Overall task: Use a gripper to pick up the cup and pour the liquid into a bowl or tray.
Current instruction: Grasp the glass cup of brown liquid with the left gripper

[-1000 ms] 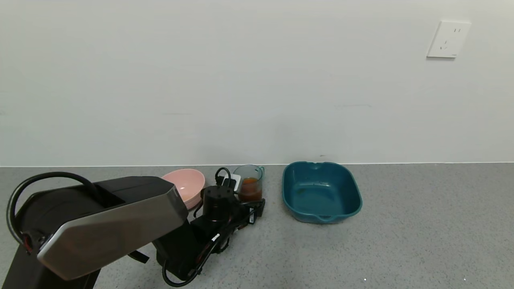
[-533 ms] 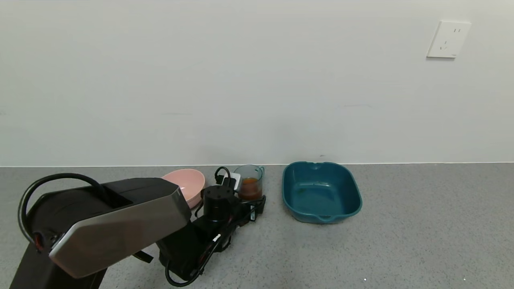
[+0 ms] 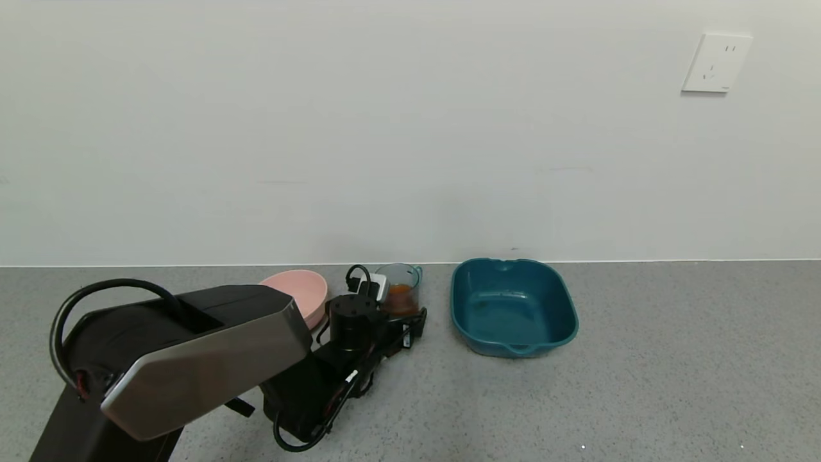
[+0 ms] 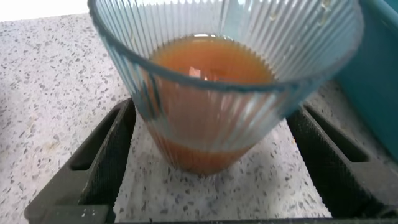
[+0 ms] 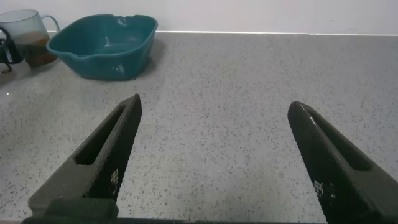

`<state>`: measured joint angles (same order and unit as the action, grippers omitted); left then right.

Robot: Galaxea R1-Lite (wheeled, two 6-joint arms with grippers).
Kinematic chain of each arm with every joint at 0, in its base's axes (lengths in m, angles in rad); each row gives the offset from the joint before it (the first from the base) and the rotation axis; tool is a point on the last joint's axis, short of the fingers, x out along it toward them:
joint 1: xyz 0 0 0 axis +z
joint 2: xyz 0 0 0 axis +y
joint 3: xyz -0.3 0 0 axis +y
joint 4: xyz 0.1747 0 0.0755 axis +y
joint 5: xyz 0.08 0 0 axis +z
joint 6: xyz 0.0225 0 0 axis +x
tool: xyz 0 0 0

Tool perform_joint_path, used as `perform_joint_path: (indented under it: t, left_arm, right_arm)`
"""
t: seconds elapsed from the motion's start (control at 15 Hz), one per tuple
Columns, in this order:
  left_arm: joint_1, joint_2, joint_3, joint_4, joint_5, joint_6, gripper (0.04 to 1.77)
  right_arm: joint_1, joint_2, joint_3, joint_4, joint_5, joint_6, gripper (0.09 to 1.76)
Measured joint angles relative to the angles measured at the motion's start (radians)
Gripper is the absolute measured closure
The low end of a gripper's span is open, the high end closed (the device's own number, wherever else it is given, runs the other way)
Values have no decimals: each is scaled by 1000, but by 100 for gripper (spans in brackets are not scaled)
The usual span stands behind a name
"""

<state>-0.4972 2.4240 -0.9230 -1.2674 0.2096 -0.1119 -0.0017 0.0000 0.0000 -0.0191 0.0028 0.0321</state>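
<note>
My gripper will make the reddish-brown liquid [image 3: 401, 297] slosh when it carries the cup to the dish, but the liquid will stay inside because it is well below the cup's rim [image 3: 397, 267].
The pale blue-green ribbed cup [image 3: 403, 282] stands upright on the grey counter near the wall, with reddish-brown liquid [image 3: 400, 296] in it. My left gripper [image 3: 403, 321] is open, low on the counter, with the cup between its two fingers. In the left wrist view the cup [image 4: 217, 106] and liquid [image 4: 211, 59] fill the frame, and the fingers [image 4: 106, 162] stand apart from the cup's base on either side. The dark teal dish [image 3: 513, 308] sits just right of the cup. My right gripper [image 5: 214, 106] is open and empty over bare counter.
A round pink bowl [image 3: 298, 295] sits left of the cup, behind my left arm. The wall runs close behind all three. A wall socket [image 3: 715, 62] is high on the right. The right wrist view shows the dish [image 5: 102, 46] and cup [image 5: 28, 40] far off.
My left arm has moved forward toward the wall, bringing its fingers further along both sides of the cup. The cup and dish have not moved.
</note>
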Motion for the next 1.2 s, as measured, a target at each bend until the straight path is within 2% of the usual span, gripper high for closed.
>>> perform_joint_path:
  t: [1.2]
  left_arm:
    - [7,51,-94,0,14,-2,9]
  right_arm:
    - [0,0,0,0,0,0,14]
